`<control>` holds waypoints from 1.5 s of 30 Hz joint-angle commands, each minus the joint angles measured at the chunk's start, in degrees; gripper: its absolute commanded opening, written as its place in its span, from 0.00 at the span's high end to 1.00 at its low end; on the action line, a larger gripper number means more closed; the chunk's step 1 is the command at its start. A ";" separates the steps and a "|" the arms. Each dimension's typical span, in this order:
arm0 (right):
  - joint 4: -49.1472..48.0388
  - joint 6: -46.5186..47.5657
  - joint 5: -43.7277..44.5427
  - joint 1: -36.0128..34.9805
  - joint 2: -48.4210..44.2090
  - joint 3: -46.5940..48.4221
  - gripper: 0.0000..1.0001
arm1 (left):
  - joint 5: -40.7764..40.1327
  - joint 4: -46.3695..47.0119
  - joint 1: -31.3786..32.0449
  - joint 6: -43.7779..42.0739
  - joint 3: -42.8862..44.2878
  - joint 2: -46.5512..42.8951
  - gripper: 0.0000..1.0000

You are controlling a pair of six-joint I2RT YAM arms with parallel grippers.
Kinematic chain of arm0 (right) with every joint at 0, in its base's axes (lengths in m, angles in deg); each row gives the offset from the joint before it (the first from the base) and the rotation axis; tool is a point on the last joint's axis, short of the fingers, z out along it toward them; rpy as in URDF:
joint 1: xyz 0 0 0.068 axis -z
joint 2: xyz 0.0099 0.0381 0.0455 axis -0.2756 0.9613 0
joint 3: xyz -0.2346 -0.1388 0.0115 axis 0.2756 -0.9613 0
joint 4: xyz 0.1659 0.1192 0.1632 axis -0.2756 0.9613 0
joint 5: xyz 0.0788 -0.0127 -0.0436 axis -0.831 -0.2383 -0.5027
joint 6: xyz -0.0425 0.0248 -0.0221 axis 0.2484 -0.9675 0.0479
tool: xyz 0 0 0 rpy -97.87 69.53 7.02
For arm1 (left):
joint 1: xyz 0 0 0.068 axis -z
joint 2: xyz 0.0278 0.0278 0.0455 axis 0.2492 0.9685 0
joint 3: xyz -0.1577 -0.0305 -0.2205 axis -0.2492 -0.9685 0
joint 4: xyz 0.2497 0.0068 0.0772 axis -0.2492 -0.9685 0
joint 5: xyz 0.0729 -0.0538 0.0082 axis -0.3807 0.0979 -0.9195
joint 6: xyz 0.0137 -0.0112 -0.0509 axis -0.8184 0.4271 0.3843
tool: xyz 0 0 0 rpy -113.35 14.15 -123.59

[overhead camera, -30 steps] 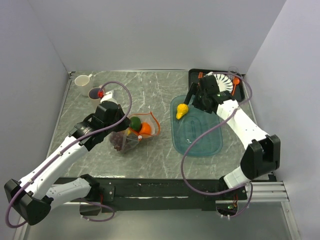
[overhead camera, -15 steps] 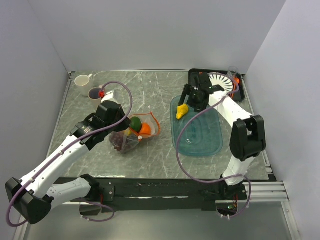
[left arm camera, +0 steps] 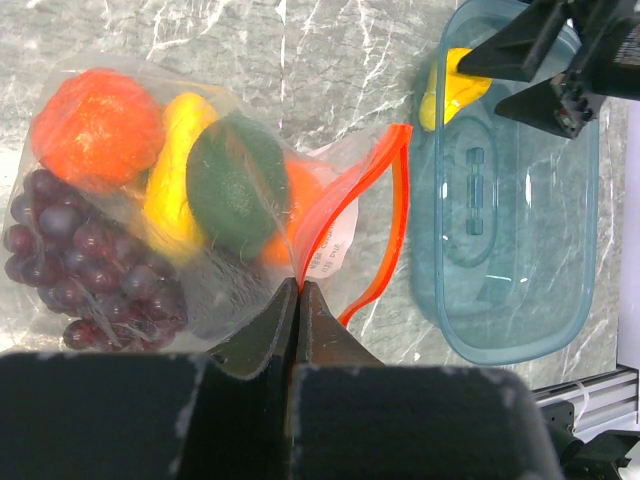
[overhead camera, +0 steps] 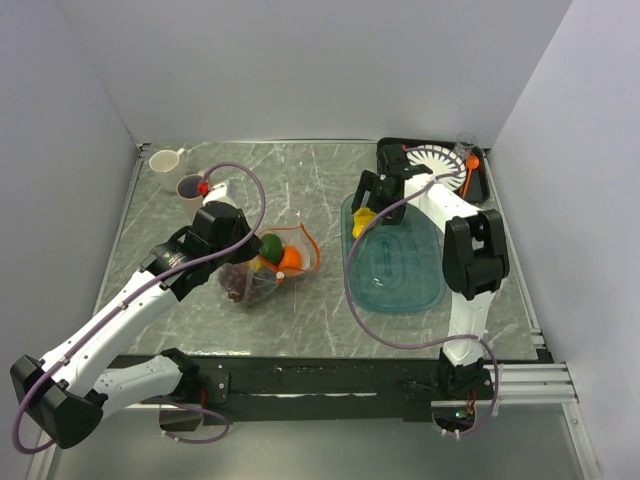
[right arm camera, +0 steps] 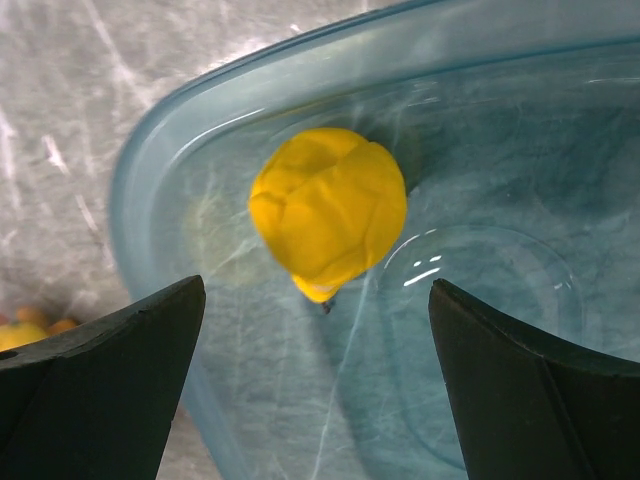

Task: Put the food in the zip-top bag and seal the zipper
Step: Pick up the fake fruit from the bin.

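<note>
Next, I move the yellow pear toward the tray's near end (overhead camera: 376, 280) with my right gripper before I bag it, because the pear lies close to the teal tray's corner walls (overhead camera: 349, 206).
The clear zip-top bag (overhead camera: 268, 262) lies left of centre and holds food: an orange (left arm camera: 97, 128), a purple grape bunch (left arm camera: 90, 265), a yellow piece (left arm camera: 178, 180) and a green avocado-like piece (left arm camera: 238, 185). Its zipper (left arm camera: 385, 225) curves open, orange-red, toward the tray. My left gripper (left arm camera: 298, 285) is shut on the bag's mouth edge. A yellow pear (right arm camera: 328, 208) lies in the far left corner of the teal tray (overhead camera: 400, 285). My right gripper (right arm camera: 315, 290) hangs open just above the pear, one finger on each side, not touching it.
A black tray (overhead camera: 390, 150) at the back right carries a white plate (overhead camera: 440, 160) and an orange utensil (overhead camera: 470, 165). Two cups (overhead camera: 168, 160) (overhead camera: 190, 187) stand at the back left. Walls close in the table on three sides.
The right gripper has moved left along the tray's far end to above the pear, and its arm has folded up closer. The left arm and bag have not moved.
</note>
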 commanded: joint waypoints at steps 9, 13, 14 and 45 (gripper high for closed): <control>-0.32 0.17 0.36 0.47 3.64 3.37 0.02 | -0.09 1.32 -0.13 -0.34 1.27 -0.73 0.99; -2.25 0.34 -0.61 0.48 2.42 0.82 0.09 | -0.09 1.32 -0.13 -0.34 1.18 -0.73 0.99; -2.69 0.26 -0.61 0.65 2.33 0.21 0.14 | -0.09 1.49 -0.13 -0.26 1.18 -0.64 0.99; -8.84 -1.50 4.22 1.00 0.91 -1.90 0.10 | 0.34 1.32 -0.13 -0.26 1.35 -0.20 0.99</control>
